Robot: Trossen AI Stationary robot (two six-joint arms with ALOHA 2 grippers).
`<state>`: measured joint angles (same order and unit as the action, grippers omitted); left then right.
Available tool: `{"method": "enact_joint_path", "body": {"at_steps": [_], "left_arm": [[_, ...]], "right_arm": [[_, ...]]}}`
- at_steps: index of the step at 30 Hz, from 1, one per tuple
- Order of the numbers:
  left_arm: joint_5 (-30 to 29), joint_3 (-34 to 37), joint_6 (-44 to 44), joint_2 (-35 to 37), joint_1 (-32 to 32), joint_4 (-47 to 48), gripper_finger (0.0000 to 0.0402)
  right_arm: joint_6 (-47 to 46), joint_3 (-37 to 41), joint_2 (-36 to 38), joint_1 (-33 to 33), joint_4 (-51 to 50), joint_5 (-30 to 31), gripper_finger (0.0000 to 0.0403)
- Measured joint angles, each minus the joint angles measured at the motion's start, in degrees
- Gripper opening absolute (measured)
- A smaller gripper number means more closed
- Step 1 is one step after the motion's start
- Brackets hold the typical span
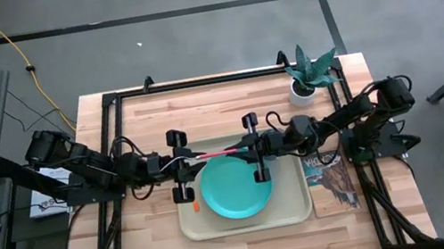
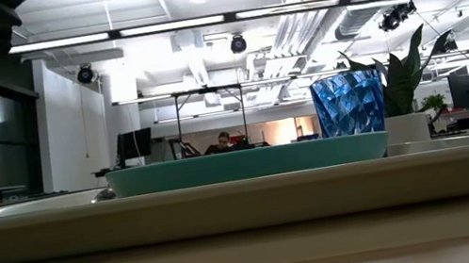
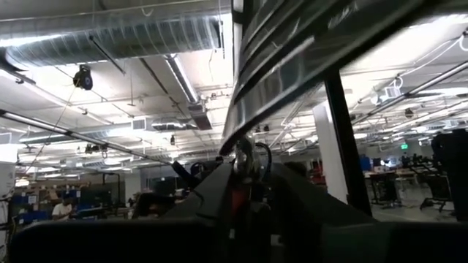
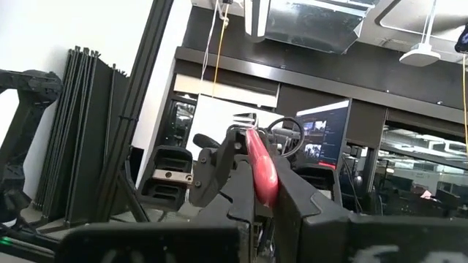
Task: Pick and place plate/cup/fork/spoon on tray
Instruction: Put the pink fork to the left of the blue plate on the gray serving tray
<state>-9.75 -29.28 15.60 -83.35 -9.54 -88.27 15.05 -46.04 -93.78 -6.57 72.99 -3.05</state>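
Observation:
The robot's left gripper should grip the fork by its neck and bring it down next to the spoon (image 1: 196, 207), since the right gripper is holding the fork's handle end (image 1: 234, 150).
The fork (image 1: 222, 152), with its red-pink handle, is held level between my two grippers above the far edge of the beige tray (image 1: 300, 211). My left gripper (image 1: 194, 155) is part open around one end of it and my right gripper (image 1: 244, 148) is shut on the other. The turquoise plate (image 1: 235, 190) lies flat in the tray. The spoon's orange handle (image 1: 197, 207) shows at the plate's left, on the tray. The blue cup (image 2: 348, 103) stands upright on the tray beside the plate (image 2: 249, 162); in the high view my right arm hides it. My left gripper has the fork's metal end (image 3: 245, 157) between its two fingers, coming level from the table's left, along the fork. The fork is clear of the tray. The exact contact is dark and hard to make out. My right gripper pinches the fork's red-pink handle (image 4: 262, 175) between its two fingers, near the handle's free end. The fingers come level from the table's right and lie along the fork. The fork is level and lifted clear of the plate and tray.
A white pot with a green plant (image 1: 304, 84) stands at the table's far right. A printed booklet (image 1: 331, 183) lies right of the tray, and another paper (image 1: 46, 199) lies at the table's left edge. A black frame (image 1: 197, 82) rims the table.

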Motion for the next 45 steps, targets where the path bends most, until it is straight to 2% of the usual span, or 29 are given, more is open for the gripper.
{"method": "enact_joint_path", "body": {"at_steps": [8, 12, 16, 21, 28, 33, 39, 45], "left_arm": [[0.3, 0.0, 0.0, 0.0, 0.0, -0.4, 0.0134], [0.3, 0.0, -0.3, 0.0, 0.2, -0.5, 0.0141], [-1.2, 0.0, -0.3, 0.0, 0.3, -0.5, 0.0108], [-2.5, 0.0, -0.3, 0.1, 0.3, -0.3, 0.0017], [-6.0, -0.1, -0.4, 0.0, 0.3, 1.8, 0.0005], [-10.1, -0.1, -0.4, 2.7, 0.3, 7.3, 0.0003], [-13.7, -0.1, -0.4, 10.5, -0.1, 19.2, 0.0001], [-19.3, -0.1, -5.1, 19.2, -0.7, 35.8, 0.0001]], "right_arm": [[0.0, 0.0, 0.0, 0.1, -0.2, 0.5, 0.0009], [0.0, 0.0, 0.0, 0.1, -0.3, 0.5, 0.0009], [0.0, 0.0, 0.0, 0.1, -0.3, 0.6, 0.0009], [0.0, 0.0, 0.0, 0.1, -0.2, 0.4, 0.0019], [-2.9, 0.1, 0.2, 0.1, -3.2, 0.9, 0.0065], [-2.7, 0.1, 4.6, 0.1, -14.6, 5.3, 0.0106], [-0.8, 0.1, 12.3, 0.2, -32.8, 9.5, 0.0161], [-0.8, 0.1, 20.0, 0.1, -50.3, 14.0, 0.0178]]}}
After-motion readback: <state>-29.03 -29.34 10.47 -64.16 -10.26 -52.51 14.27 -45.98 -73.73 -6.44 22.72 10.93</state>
